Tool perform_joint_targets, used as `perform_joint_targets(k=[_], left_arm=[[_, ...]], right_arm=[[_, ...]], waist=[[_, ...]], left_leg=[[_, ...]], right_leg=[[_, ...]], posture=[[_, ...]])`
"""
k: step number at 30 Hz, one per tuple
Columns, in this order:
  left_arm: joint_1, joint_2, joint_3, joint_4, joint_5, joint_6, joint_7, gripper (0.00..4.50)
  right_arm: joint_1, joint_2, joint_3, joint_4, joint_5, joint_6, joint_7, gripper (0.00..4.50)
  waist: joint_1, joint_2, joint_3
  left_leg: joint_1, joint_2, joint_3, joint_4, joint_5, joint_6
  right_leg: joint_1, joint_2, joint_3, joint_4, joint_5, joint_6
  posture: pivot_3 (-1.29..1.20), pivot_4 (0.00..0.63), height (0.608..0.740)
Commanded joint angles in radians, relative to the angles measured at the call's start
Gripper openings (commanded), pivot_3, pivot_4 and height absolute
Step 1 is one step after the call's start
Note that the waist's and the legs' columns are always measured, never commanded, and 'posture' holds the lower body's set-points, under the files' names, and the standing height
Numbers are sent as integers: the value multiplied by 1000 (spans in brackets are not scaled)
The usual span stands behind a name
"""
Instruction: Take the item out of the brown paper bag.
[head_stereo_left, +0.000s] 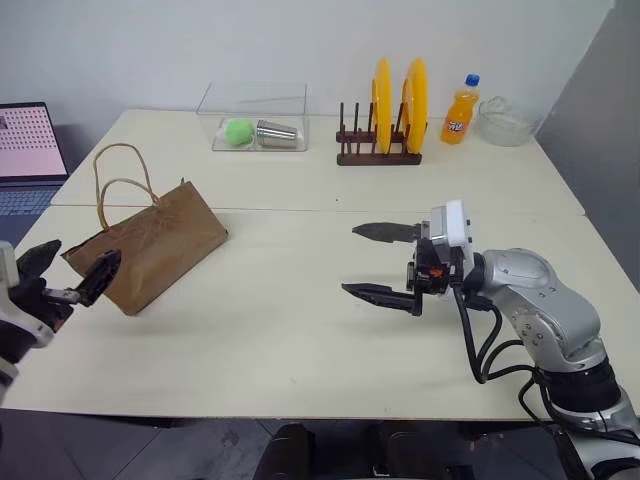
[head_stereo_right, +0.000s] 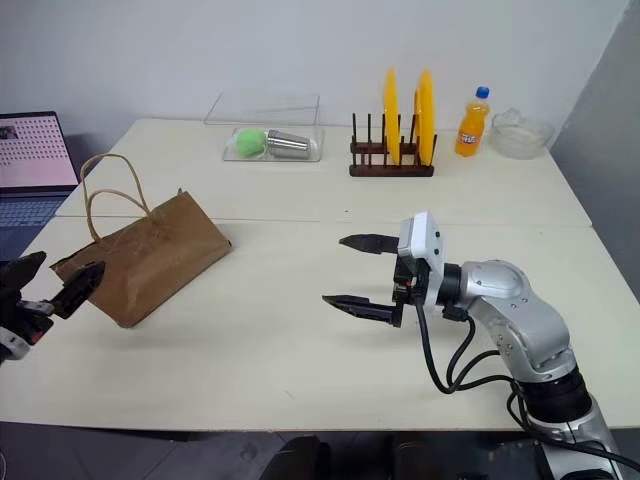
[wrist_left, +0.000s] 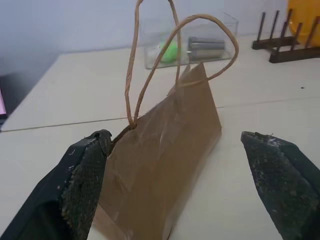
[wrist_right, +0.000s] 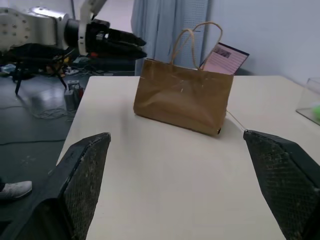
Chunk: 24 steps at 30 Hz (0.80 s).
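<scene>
I should keep moving my open left gripper toward the handles (head_stereo_left: 122, 181) and close it around them, as both cord handles stand free above the bag's top (head_stereo_left: 157, 207).
The brown paper bag (head_stereo_left: 150, 245) stands creased on the left part of the table, its two cord handles (head_stereo_left: 120, 185) rising from its top. The item is hidden. My left gripper (head_stereo_left: 70, 268) hovers open just at the bag's left end, clear of the paper; in the left wrist view the bag (wrist_left: 165, 150) stands close ahead between the spread fingers (wrist_left: 85, 180). My right gripper (head_stereo_left: 352, 260) is open over the middle of the table, pointing left toward the bag (wrist_right: 182, 97) from well away, with nothing between its fingers.
Along the far edge stand a clear box (head_stereo_left: 255, 125) holding a green ball and a metal cup, a wooden rack (head_stereo_left: 380, 140) with two yellow plates, an orange soda bottle (head_stereo_left: 460, 110) and a glass bowl (head_stereo_left: 508, 120). A laptop (head_stereo_left: 30, 150) sits at the far left.
</scene>
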Motion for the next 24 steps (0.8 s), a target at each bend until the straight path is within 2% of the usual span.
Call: perform_joint_targets(k=[1,5,9,17,23,24], left_arm=[[-92,126,-12,145,0,0,-90,4386],[-223,234,-122,328,50,-37,-178,4386],[-360,285,-253,522,126,-110,-265,4386],[-778,315,-511,914,304,-289,-400,4386],[-900,316,-584,1019,357,-326,-510,4386],[-911,321,-590,1032,363,-328,-527,4231]], right_arm=[[-26,6,-4,-19,5,-24,18,4500],[-23,5,-3,-33,-4,-26,11,4500],[-12,0,-9,-54,-9,-23,-9,4500],[31,-28,-26,-115,-15,-4,-57,4500],[57,-47,-34,-145,-11,6,-85,4500],[60,-50,-35,-149,-10,8,-89,4500]], waist=[[1,0,0],[-1,1,1],[-3,1,1],[-1,-1,0],[-9,-2,0],[-10,-2,0]], left_leg=[[0,0,0,0,0,0],[0,0,0,0,0,0],[-3,0,1,-1,0,0],[-13,0,1,0,0,-1],[-13,0,3,-1,0,0],[-13,0,3,-1,0,0]], right_leg=[[0,0,0,0,0,0],[-1,0,0,1,0,0],[-4,0,1,0,0,0],[-14,0,0,1,3,-5],[-14,-1,1,2,3,-5],[-15,0,1,3,3,-5]], posture=[[0,150,740],[0,150,740],[0,150,740],[0,150,740],[0,150,740],[0,150,740]])
